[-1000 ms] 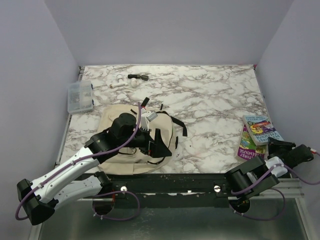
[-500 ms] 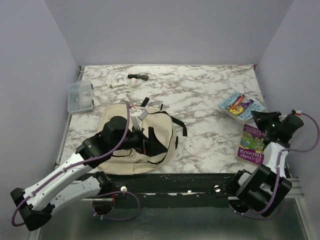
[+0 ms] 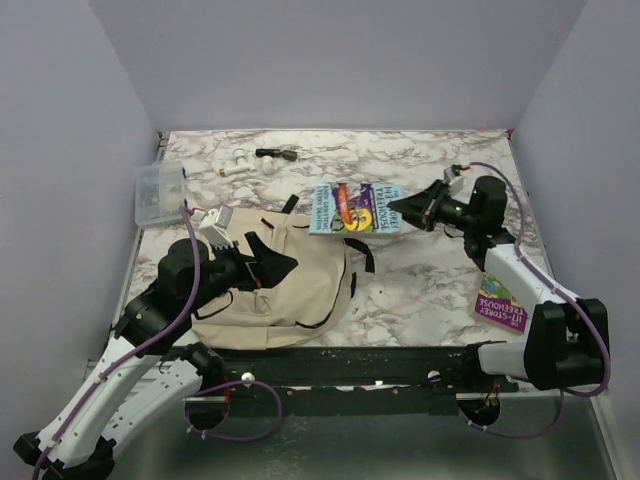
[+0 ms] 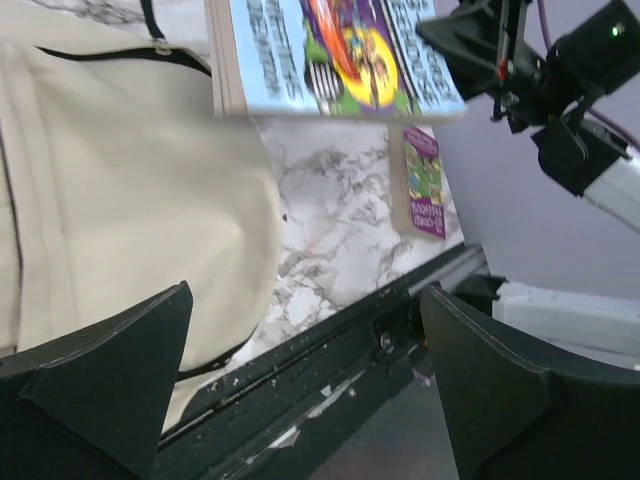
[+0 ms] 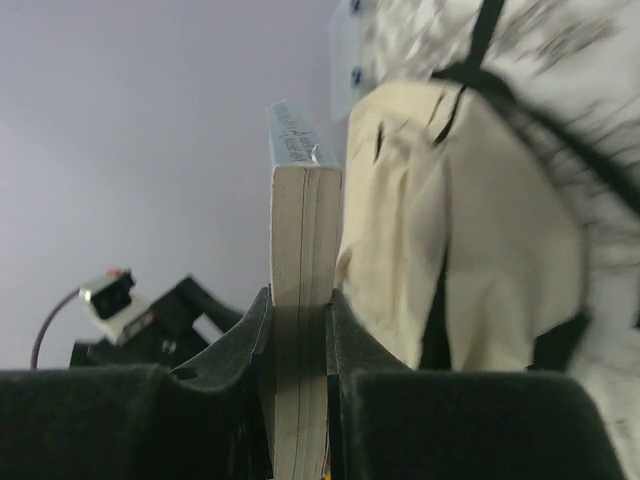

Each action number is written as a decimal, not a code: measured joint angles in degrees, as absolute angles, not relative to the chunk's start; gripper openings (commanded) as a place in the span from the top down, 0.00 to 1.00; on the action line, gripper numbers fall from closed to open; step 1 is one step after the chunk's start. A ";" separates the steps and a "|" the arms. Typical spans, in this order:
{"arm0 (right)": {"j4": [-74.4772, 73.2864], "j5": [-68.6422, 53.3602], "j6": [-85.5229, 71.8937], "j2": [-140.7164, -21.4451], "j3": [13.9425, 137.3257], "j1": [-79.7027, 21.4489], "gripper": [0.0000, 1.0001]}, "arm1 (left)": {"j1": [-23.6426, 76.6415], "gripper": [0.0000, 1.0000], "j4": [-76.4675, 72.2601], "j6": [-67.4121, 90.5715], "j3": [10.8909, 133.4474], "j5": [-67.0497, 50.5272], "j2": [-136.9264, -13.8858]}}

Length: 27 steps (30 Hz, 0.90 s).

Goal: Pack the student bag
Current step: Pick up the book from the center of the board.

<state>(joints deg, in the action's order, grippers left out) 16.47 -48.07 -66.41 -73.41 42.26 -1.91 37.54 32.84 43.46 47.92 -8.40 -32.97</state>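
Observation:
The student bag's top layer (image 3: 316, 274) lies flat over the bag's opening, so the robot's left gripper should raise that layer's edge (image 3: 346, 266) before the blue paperback slides in.
The student bag (image 3: 300, 285), beige canvas with black straps, lies flat at the table's front left. It also shows as the student bag (image 4: 120, 180) and the student bag (image 5: 470, 230). My right gripper (image 3: 408, 211) is shut on the edge of a blue paperback (image 3: 355, 208) and holds it level in the air over the bag's far right corner. The wrist view shows the right gripper (image 5: 300, 300) pinching that book (image 5: 303, 230) by its page edge. My left gripper (image 3: 272, 264) hovers open over the bag's left half, and the left gripper (image 4: 305, 300) has nothing between its fingers.
A purple book (image 3: 500, 303) lies at the front right edge, seen too as the purple book (image 4: 425, 180). A clear plastic box (image 3: 160, 193) sits at the far left. A black tool (image 3: 275, 154) and small white bits (image 3: 235, 165) lie at the back.
The right arm lifted the blue book off the purple one and swung it left, up over the bag. The left arm drew back and to the left, staying open.

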 measured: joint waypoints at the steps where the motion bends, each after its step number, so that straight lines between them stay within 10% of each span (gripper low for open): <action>1: 17.78 -49.36 -67.77 -73.95 42.26 -4.71 0.99 | 36.16 0.02 33.17 43.48 48.21 -7.79 -32.86; 13: 50.09 -56.71 -89.73 -79.20 37.36 -22.79 0.99 | 31.44 0.05 33.32 48.99 47.44 -7.40 -26.00; 20: 66.74 -56.93 -100.99 -84.68 33.95 -25.71 0.98 | 31.44 0.61 23.90 55.33 41.19 -18.83 -26.72; 23: 66.35 -56.88 -100.03 -83.79 33.93 -25.89 0.78 | 31.44 1.00 21.15 57.54 40.29 -21.71 -27.22; 27: 62.78 -56.66 -96.82 -80.64 33.78 -25.89 0.52 | 31.31 1.00 18.44 60.71 39.62 -23.38 -27.11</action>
